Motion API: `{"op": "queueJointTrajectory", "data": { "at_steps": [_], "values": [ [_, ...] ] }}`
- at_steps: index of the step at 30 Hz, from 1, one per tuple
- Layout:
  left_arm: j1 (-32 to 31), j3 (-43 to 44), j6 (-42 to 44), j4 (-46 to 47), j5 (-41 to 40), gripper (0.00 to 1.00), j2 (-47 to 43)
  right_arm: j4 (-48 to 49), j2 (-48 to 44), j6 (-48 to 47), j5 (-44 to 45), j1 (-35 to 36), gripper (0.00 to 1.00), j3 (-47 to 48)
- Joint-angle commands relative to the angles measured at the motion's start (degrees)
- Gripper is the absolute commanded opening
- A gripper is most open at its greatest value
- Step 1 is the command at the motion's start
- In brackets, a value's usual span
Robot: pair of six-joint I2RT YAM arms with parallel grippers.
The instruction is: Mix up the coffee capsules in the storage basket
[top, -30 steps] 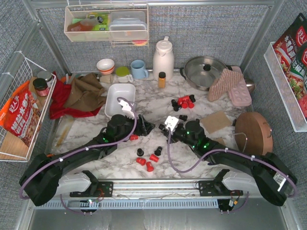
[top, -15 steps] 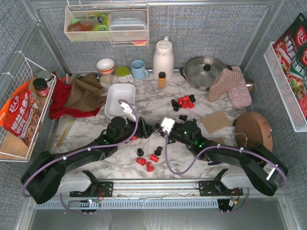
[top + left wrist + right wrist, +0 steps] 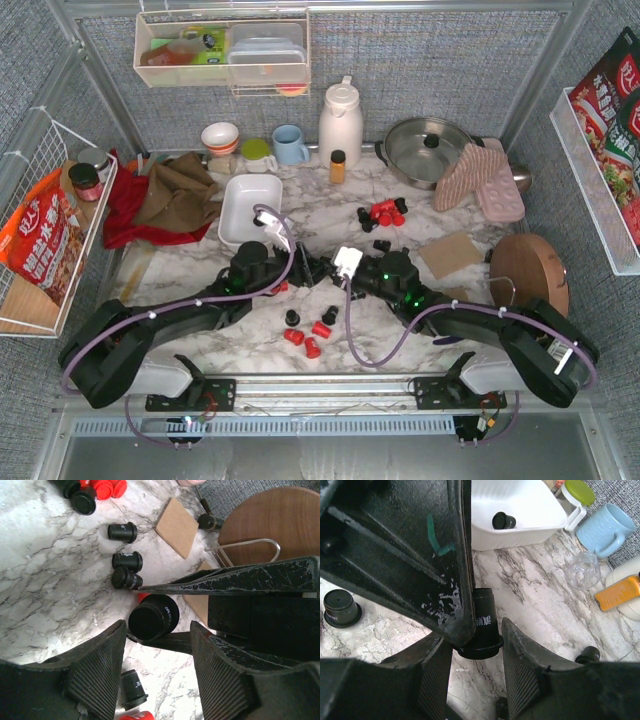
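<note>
The robot's right gripper should pass its black capsule [image 3: 485,620] to the left gripper before getting another one, because the storage basket [image 3: 246,208] lies on the left gripper's side.
My two grippers meet tip to tip at the table's middle. My right gripper [image 3: 326,270] [image 3: 477,640] is shut on a black capsule [image 3: 482,625], its pads against the capsule's flange well above the marble. My left gripper [image 3: 306,268] [image 3: 157,630] is open and empty, and that same capsule [image 3: 150,617] sits just beyond its fingertips. One left finger hides the capsule's left side in the right wrist view. The white storage basket [image 3: 250,205] [image 3: 520,535] lies behind them and holds one black capsule [image 3: 503,520]. Red and black capsules lie loose at the back right [image 3: 383,213] and in front [image 3: 305,335].
Behind stand an amber bottle [image 3: 338,166], a white thermos [image 3: 340,120], a blue mug [image 3: 290,145] and a steel pan [image 3: 425,150]. A cardboard square [image 3: 452,253] and a round wooden board [image 3: 528,277] lie at the right. Cloths [image 3: 160,195] and a wire rack [image 3: 40,230] are at the left.
My right gripper has moved left to meet the left gripper. The left gripper has edged a little to the right. The loose capsules have not moved.
</note>
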Motion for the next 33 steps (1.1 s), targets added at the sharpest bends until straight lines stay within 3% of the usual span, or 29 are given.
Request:
{"op": "queueJointTrajectory", "data": {
  "at_steps": [1,7,11,19,24,27,33],
  "values": [
    [0.06,0.61,-2.57,6.21,3.68,0.59,1.72,2.44,-0.42,-0.48,-1.0,0.06,0.35,0.58],
    [0.0,1.35,-3.31,7.35,5.02,0.43,3.47,2.07,-0.68,-0.43,-0.69,0.06,0.36,0.63],
    [0.14,1.27,-3.3,6.46,3.38,0.29,2.61,0.19,-1.07,-0.22,-0.05,0.06,0.47,1.11],
    [0.21,0.69,-0.04,-2.07,-10.5,0.23,-4.65,-5.69,-4.54,0.1,3.57,-0.08,0.77,0.07],
    [1.26,1.94,4.65,-11.11,-22.33,0.23,-9.5,-14.14,-8.06,3.07,6.78,-0.27,0.81,0.91],
    [3.48,2.89,6.08,-16.44,-28.93,0.24,-11.05,-22.84,-8.86,8.61,11.85,-0.25,0.81,4.19],
    [11.35,4.17,6.66,-18.8,-36.0,0.28,-8.57,-31.41,-9.22,33.67,22.71,-0.29,0.8,5.58]
  ]
}}
